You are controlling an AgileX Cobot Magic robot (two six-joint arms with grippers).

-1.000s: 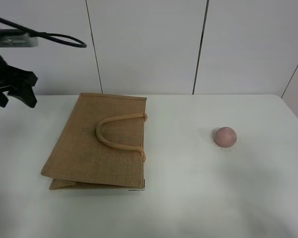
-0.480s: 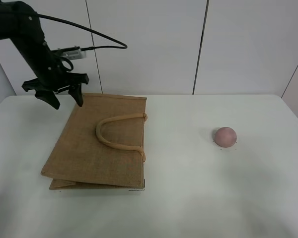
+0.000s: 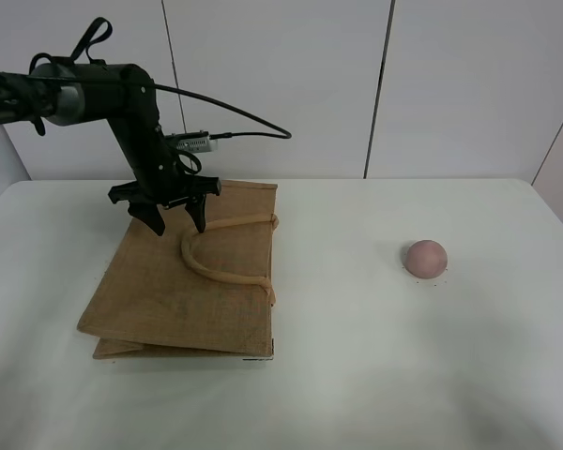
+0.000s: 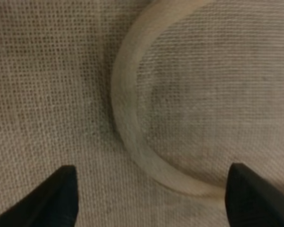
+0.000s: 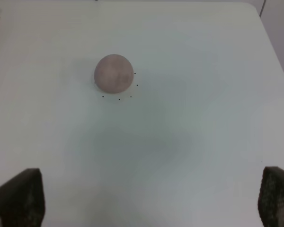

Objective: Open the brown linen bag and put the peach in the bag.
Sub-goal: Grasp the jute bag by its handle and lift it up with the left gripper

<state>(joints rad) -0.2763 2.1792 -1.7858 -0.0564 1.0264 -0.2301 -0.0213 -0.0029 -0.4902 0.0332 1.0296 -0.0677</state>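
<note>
My left gripper keeps going down with the loop handle's curve [image 3: 186, 249] between its open fingers until it reaches the bag's weave [image 3: 174, 259], then closes across the loop handle.
The brown linen bag [image 3: 183, 281] lies flat and folded on the white table, its lighter loop handle [image 3: 216, 248] resting on top. My left gripper [image 3: 178, 223] is open and hovers just over the bag's far part, by the curve of the handle. In the left wrist view the handle [image 4: 132, 123] arcs over the weave between the two dark fingertips [image 4: 52, 198]. The dull pink peach [image 3: 425, 258] sits alone on the table to the right. It also shows in the right wrist view [image 5: 114, 73]. The right gripper [image 5: 146, 201] is open, with only its fingertips at the frame's corners, well short of the peach.
The white table [image 3: 357, 375] reaches to a rounded corner at the right. A white panelled wall [image 3: 281, 84] stands behind it. The left arm's black cable [image 3: 244, 117] loops in the air above the bag.
My left arm has swung in from the far left edge to above the bag's far part, near the handle. The bag and peach have not moved.
</note>
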